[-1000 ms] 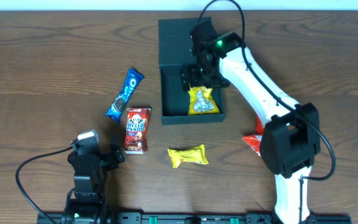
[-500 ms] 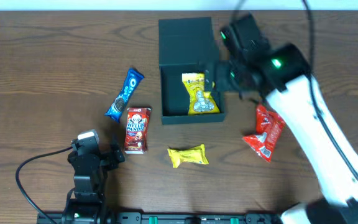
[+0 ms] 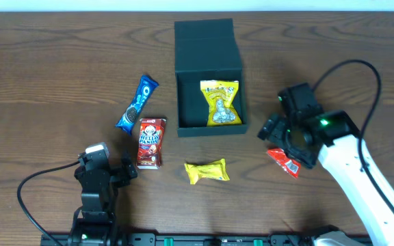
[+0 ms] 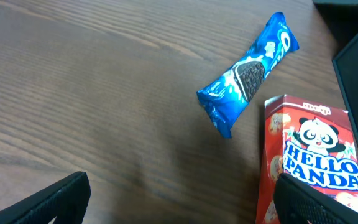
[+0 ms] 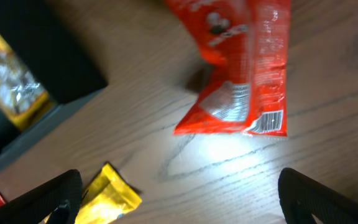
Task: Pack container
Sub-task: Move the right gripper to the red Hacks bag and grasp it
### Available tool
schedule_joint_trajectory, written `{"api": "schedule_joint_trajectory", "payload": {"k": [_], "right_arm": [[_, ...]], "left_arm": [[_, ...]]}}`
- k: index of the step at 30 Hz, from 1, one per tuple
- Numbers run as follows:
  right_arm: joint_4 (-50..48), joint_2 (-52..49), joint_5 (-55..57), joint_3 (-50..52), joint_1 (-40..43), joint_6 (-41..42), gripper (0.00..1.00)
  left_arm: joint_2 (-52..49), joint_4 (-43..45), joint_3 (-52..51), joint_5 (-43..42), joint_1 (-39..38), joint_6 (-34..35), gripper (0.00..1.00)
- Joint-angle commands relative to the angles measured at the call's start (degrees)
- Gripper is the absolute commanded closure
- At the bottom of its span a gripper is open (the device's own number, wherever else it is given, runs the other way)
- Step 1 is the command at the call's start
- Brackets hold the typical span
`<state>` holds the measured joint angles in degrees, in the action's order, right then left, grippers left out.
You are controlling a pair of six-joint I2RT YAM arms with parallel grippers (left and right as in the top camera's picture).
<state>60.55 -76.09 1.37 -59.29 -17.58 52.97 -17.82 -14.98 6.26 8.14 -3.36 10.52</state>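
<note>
My fingers are open, and the red packet [image 3: 284, 162] lies free and fits between them. My right gripper keeps going down over the packet's middle [image 5: 240, 56] until the fingers close there.
The dark teal container [image 3: 183, 102] stands open at the table's back centre, its flap lid [image 3: 204, 44] folded back. A yellow snack packet [image 3: 219, 102] lies inside it. A second yellow packet [image 3: 207, 171] lies in front of the container. A red packet [image 3: 285, 162] lies to the right, partly under my right gripper [image 3: 279, 133], which is open and empty above it. The right wrist view shows the red packet [image 5: 247, 68] ahead of the open fingers. My left gripper [image 3: 125, 169] is open and empty, near the Hello Panda box [image 3: 151, 142] and blue Oreo packet [image 3: 137, 104].
The left wrist view shows the Oreo packet [image 4: 247, 71] and the Hello Panda box [image 4: 309, 162] ahead on the wood table. The container's corner [image 5: 48, 81] and the front yellow packet [image 5: 107, 196] show in the right wrist view.
My right arm has pulled back from over the container to the right front, above the red packet. The yellow packet stays in the container. The left arm has not moved.
</note>
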Motion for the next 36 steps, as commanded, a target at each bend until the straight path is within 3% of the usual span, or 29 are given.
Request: {"api": "schedule_joint_trajectory", "payload": {"k": [1, 14, 26, 29, 33, 36], "right_arm": [[-1.79, 1.53, -0.96, 3.76, 3.17, -0.07, 0.01], [-13.77, 0.79, -0.98, 13.18, 11.72, -10.21, 0.01], [-19.45, -9.49, -0.98, 13.38, 13.86, -12.83, 0.01], [-19.45, -11.21, -0.98, 13.38, 13.75, -12.83, 0.12], [-19.45, -11.34, -0.98, 13.38, 13.75, -12.79, 0.46], [-19.41, -11.34, -0.98, 13.38, 13.75, -12.79, 0.47]], "left_arm": [[0.33, -0.59, -1.42, 1.01, 0.33, 0.22, 0.05], [0.33, -0.59, -1.42, 1.01, 0.33, 0.22, 0.05], [0.33, -0.59, -1.42, 1.01, 0.33, 0.22, 0.05], [0.33, -0.59, -1.42, 0.98, 0.33, 0.22, 0.05], [0.33, -0.59, -1.42, 1.01, 0.33, 0.22, 0.05], [0.33, -0.59, -1.42, 1.01, 0.33, 0.22, 0.05]]}}
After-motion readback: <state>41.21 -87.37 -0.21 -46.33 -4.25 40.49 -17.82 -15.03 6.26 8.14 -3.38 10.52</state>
